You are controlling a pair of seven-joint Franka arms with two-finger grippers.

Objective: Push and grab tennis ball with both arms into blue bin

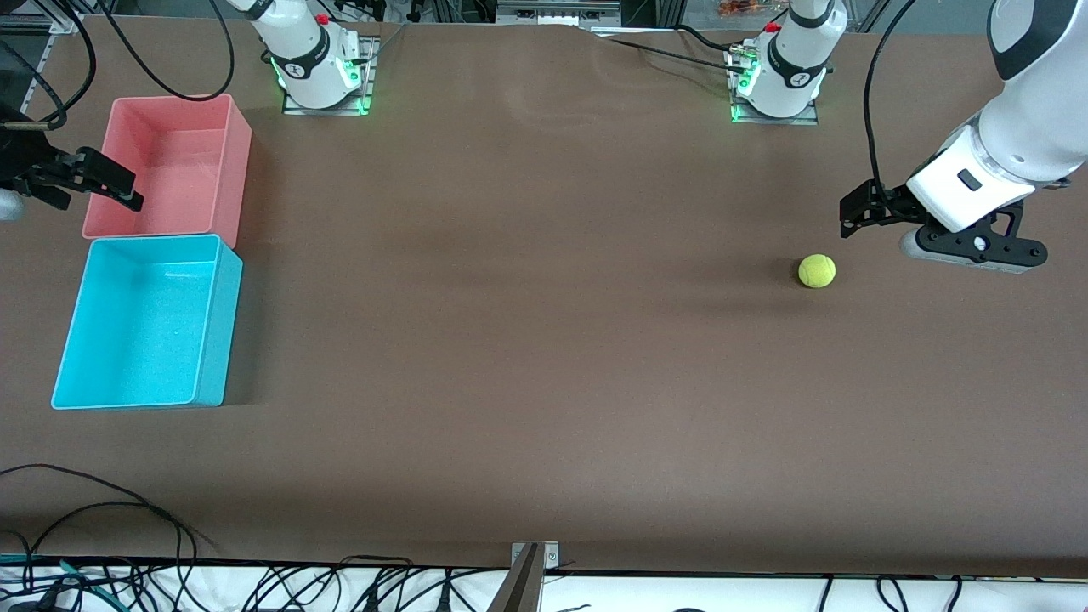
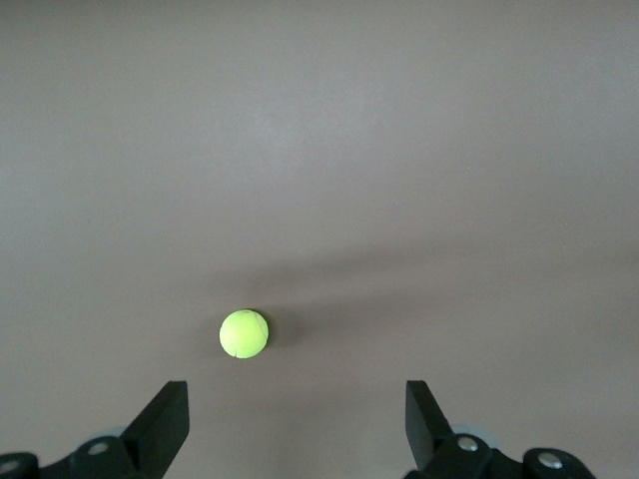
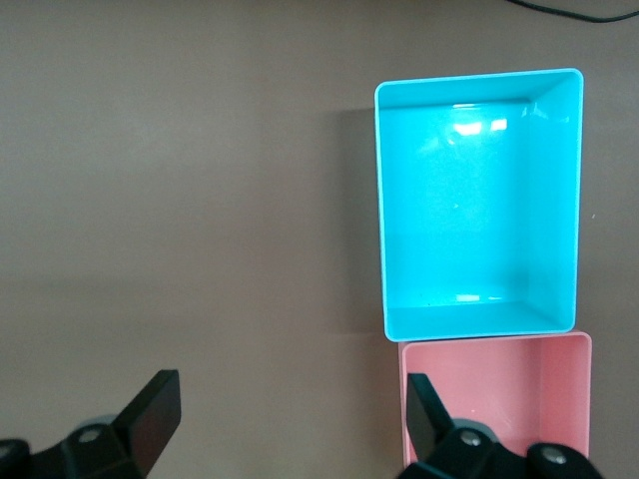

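Note:
The tennis ball (image 1: 817, 270) will roll most of the way when I push it, because clear, flat table (image 1: 530, 270) runs from the ball toward the bins.
The tennis ball (image 1: 817, 271) lies alone on the brown table, toward the left arm's end. My left gripper (image 1: 852, 218) hovers over the table just beside it, open and holding nothing. In the left wrist view the ball (image 2: 244, 333) sits a little ahead of the left gripper (image 2: 296, 399), closer to one finger and apart from both. The blue bin (image 1: 217, 340) stands with nothing in it at the right arm's end. My right gripper (image 1: 127, 192) waits open over the edge of the pink bin (image 1: 234, 170). In the right wrist view the right gripper (image 3: 290, 399) holds nothing, with the blue bin (image 3: 559, 200) ahead of it.
The pink bin (image 3: 499, 344) touches the blue bin and lies farther from the front camera. Both arm bases (image 1: 323, 81) (image 1: 778, 85) stand along the table's top edge. Loose cables (image 1: 102, 510) lie at the table's front edge.

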